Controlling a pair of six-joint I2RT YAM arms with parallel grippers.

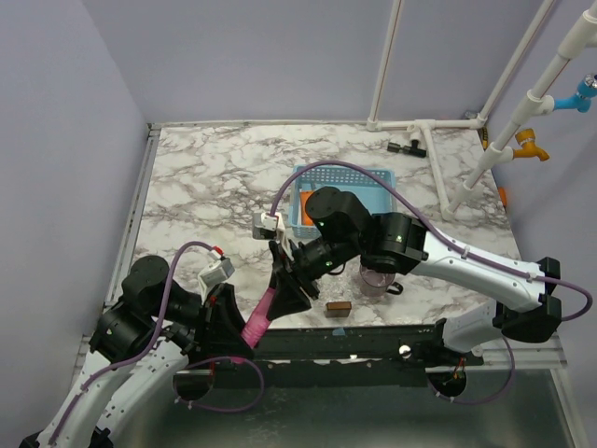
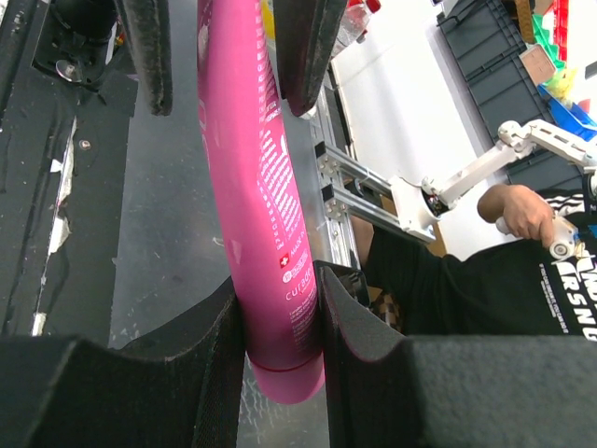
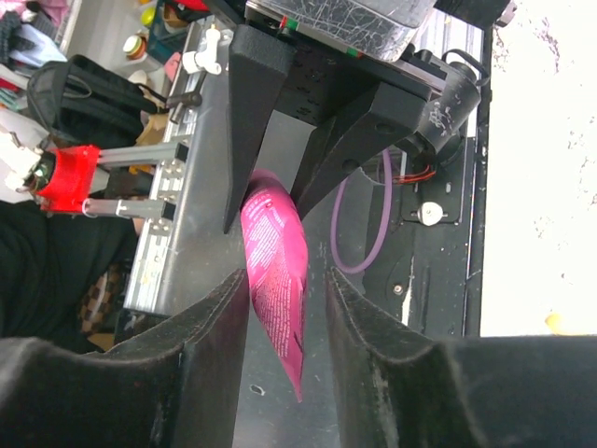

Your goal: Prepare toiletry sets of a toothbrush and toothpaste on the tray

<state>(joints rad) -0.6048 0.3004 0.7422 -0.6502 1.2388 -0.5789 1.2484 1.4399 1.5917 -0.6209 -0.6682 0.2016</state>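
Note:
My left gripper is covering the pink toothpaste tube's cap end (image 2: pixel 288 377), so next my right gripper grabs the tube by its flat end (image 3: pixel 295 359) and carries it with the cap down.
A pink toothpaste tube (image 1: pixel 257 320) hangs in the air over the table's front edge. My left gripper (image 1: pixel 235 329) is shut on its cap end, seen close in the left wrist view (image 2: pixel 280 285), with the tube (image 2: pixel 252 168) running upward. My right gripper (image 1: pixel 283 291) is open with its jaws either side of the tube's flat crimped end (image 3: pixel 278 280); a gap shows on one side in the right wrist view (image 3: pixel 287 280). The blue tray (image 1: pixel 308 177) stands mid-table behind the right arm. I can make out no toothbrush.
A clear pinkish cup (image 1: pixel 376 282) and a small brown block (image 1: pixel 339 306) sit near the front edge. An orange item (image 1: pixel 305 207) lies in the tray. A black part (image 1: pixel 407 147) and white pipes (image 1: pixel 438 177) are at the back right.

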